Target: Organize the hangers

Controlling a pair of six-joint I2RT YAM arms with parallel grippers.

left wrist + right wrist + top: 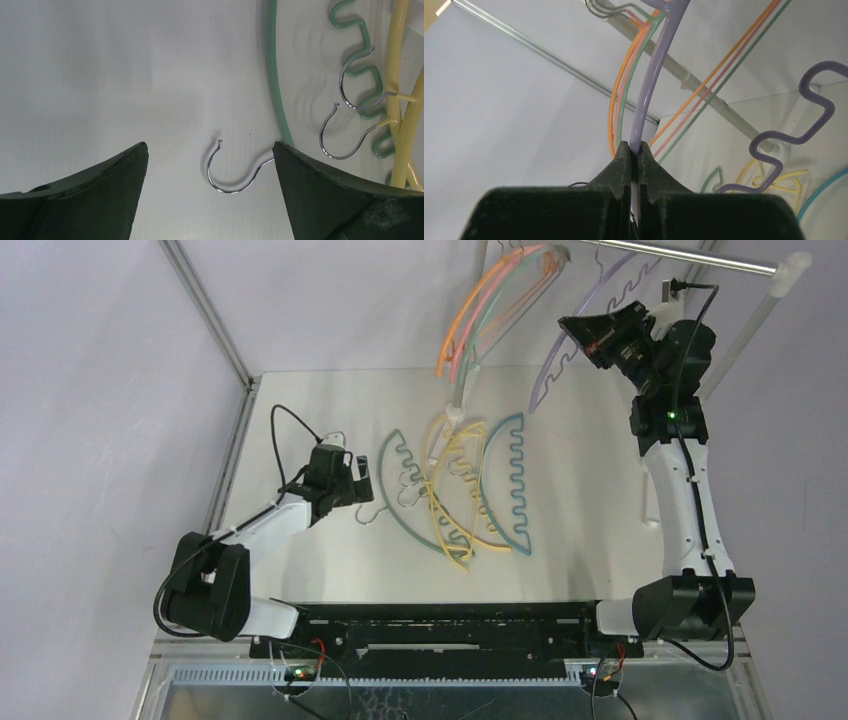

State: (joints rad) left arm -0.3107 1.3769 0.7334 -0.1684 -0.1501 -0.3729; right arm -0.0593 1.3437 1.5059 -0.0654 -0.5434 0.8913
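Observation:
The purple hanger's hook is up at the bar and the part of the bar ahead is open, so my right gripper should keep going toward the bar's empty end and let go there.
My right gripper is raised and shut on the arm of a pale purple hanger, up by the rack rail. Orange, pink and green hangers hang on that rail. On the table lie a green hanger, yellow hangers and a teal-blue hanger, overlapping. My left gripper is open and low over the table. The green hanger's metal hook lies between its fingers, untouched.
The rack's white upright stands at the back of the table, behind the pile. Its second upright slants at the far right. Two more metal hooks lie just right of my left gripper. Metal frame bars edge the left side.

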